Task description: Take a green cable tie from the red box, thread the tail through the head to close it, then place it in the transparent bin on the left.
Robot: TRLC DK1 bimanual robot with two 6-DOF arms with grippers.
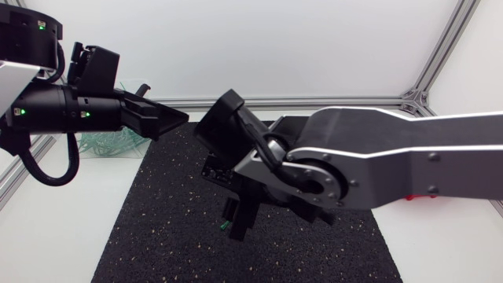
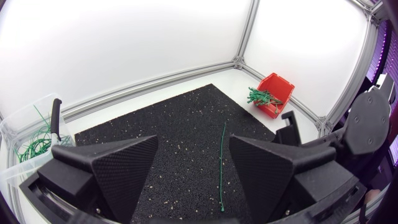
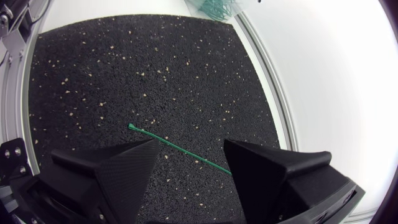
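Note:
Ties in the transparent bin are curving round, so I expect the green cable tie to bend into a smooth loop when I bring its tail to its head.
A green cable tie lies straight and flat on the black mat, under my right gripper, which is open above it; one end of the tie is hidden behind a finger. In the head view only a green tip shows beside the right gripper, which points down over the middle of the mat. My left gripper hangs open and empty above the mat's back left corner. From the left wrist, the tie lies ahead of the left gripper. The red box holds more green ties.
The transparent bin with several green ties stands off the mat's left edge, also seen as the bin under my left arm. My right arm crosses the mat's right half and covers most of the red box.

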